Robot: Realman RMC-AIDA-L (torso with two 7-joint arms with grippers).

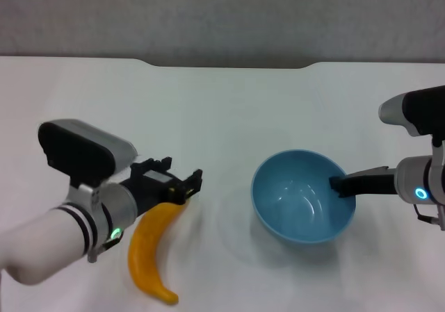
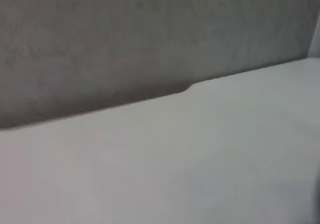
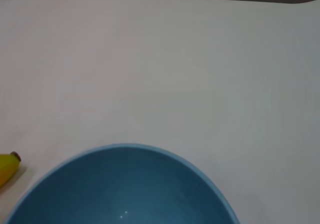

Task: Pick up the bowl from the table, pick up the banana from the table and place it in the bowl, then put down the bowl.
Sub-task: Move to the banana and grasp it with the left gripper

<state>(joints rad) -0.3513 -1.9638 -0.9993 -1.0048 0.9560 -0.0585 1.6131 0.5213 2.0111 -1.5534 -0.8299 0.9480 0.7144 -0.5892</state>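
The banana's far end (image 1: 176, 208) is below my left gripper, which hovers too far forward. I should pull the gripper back and lower its fingers around the banana's body (image 1: 154, 229) before lifting.
The light-blue bowl (image 1: 303, 196) is at the right of the white table (image 1: 229, 110), with a faint shadow beneath it. My right gripper (image 1: 340, 185) is shut on its right rim, one finger reaching inside. The bowl's glossy inside (image 3: 125, 189) fills the near part of the right wrist view, where the banana's dark-tipped end (image 3: 8, 166) also peeks in. The yellow-orange banana (image 1: 151, 253) lies at the front left. My left gripper (image 1: 182, 181) sits right over its far end and hides that tip. The left wrist view shows only table and wall.
The table's far edge has a shallow notch (image 1: 229, 64), with a grey wall behind it. The open tabletop (image 1: 222, 208) between the banana and the bowl is bare white.
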